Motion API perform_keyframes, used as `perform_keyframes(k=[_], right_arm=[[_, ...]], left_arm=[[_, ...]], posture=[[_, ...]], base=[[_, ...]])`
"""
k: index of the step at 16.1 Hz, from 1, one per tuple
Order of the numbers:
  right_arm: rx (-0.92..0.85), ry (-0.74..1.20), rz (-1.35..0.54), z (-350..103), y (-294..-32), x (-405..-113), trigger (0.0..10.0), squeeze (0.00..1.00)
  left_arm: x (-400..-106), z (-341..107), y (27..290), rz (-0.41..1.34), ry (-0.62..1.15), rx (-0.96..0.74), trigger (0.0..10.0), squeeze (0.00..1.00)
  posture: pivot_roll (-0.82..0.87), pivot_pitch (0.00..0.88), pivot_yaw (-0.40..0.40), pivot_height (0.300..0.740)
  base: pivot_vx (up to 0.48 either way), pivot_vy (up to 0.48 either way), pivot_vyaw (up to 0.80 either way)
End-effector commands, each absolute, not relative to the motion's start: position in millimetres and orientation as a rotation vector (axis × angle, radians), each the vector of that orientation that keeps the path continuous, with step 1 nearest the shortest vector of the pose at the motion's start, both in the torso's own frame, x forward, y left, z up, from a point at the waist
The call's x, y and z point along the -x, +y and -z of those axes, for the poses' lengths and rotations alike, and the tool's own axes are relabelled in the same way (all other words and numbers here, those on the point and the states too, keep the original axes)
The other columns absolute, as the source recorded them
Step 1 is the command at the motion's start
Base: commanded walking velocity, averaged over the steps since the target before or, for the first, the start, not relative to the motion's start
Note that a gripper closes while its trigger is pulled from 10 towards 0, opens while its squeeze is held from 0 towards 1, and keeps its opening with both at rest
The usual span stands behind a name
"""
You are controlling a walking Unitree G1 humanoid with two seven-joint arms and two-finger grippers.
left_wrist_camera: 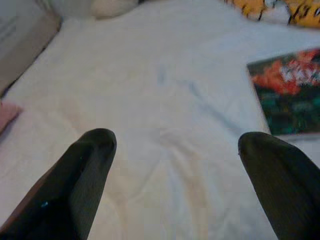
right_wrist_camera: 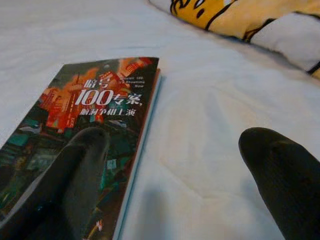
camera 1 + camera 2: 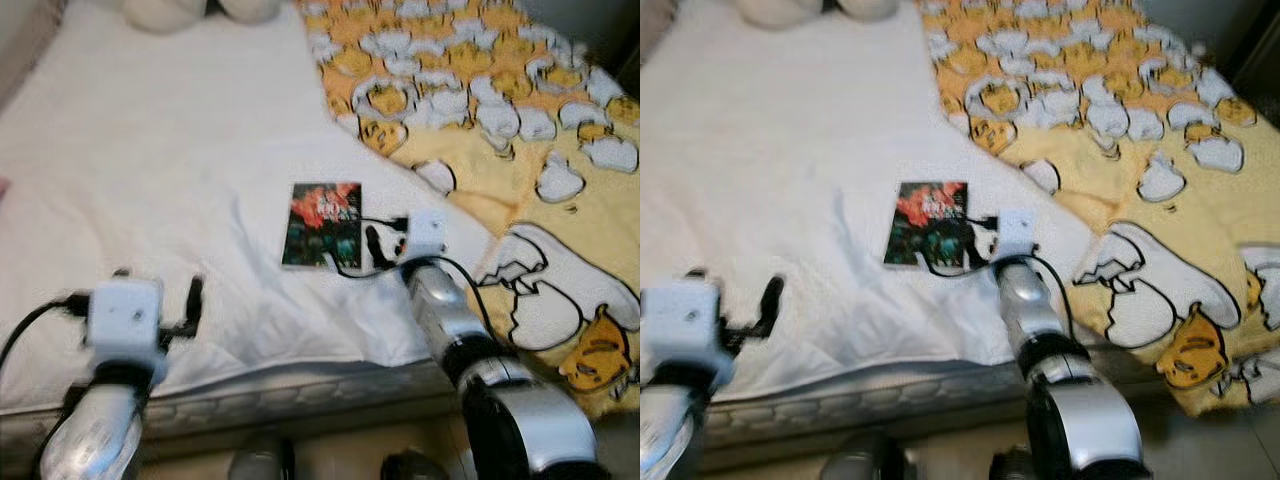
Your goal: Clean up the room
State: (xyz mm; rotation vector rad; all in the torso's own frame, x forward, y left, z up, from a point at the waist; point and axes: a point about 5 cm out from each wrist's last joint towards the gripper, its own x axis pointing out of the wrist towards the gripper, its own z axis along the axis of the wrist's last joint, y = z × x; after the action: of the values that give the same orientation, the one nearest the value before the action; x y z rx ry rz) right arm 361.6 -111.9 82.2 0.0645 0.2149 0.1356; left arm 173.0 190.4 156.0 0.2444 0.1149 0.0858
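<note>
The book's thin cover (image 2: 92, 127) will spread away from the pages when the robot lifts the book, because the cover stands slightly off them at its far corner (image 2: 156, 64).
A book (image 3: 322, 224) with a red and dark green cover lies flat on the white bed sheet (image 3: 150, 180), near the bed's front edge. My right gripper (image 3: 385, 243) is open at the book's right edge. In the right wrist view one finger (image 2: 75, 175) hovers over the cover of the book (image 2: 90, 125) and the other finger (image 2: 285, 175) is over bare sheet. My left gripper (image 3: 190, 300) is open over the sheet, left of the book. The left wrist view shows both fingers wide apart, with the book (image 1: 290, 92) off to one side.
A yellow blanket (image 3: 500, 120) with a white egg pattern covers the bed's right half and hangs over the front edge. Plush toys (image 3: 200, 10) sit at the head of the bed. The mattress edge (image 3: 300, 390) runs across the front.
</note>
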Motion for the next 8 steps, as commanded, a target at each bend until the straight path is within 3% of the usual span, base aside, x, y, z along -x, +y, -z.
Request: perform_keyframes(k=[1, 8], right_arm=[[-0.083, 0.229, -0.130, -79, -108, -360, 10.0, 0.00], [-0.237, 0.309, -0.111, -75, -95, -360, 10.0, 0.00]], left_arm=[[-168, -161, 191, -0.085, 0.118, -0.256, 10.0, 0.00], [-152, -165, 189, -0.097, 0.155, -0.269, 10.0, 0.00]], posture=[[0.33, 0.259, 0.017, 0.711], [0.35, 0.285, 0.001, 0.711]], base=[[0.000, 0.000, 0.00], [0.000, 0.000, 0.00]])
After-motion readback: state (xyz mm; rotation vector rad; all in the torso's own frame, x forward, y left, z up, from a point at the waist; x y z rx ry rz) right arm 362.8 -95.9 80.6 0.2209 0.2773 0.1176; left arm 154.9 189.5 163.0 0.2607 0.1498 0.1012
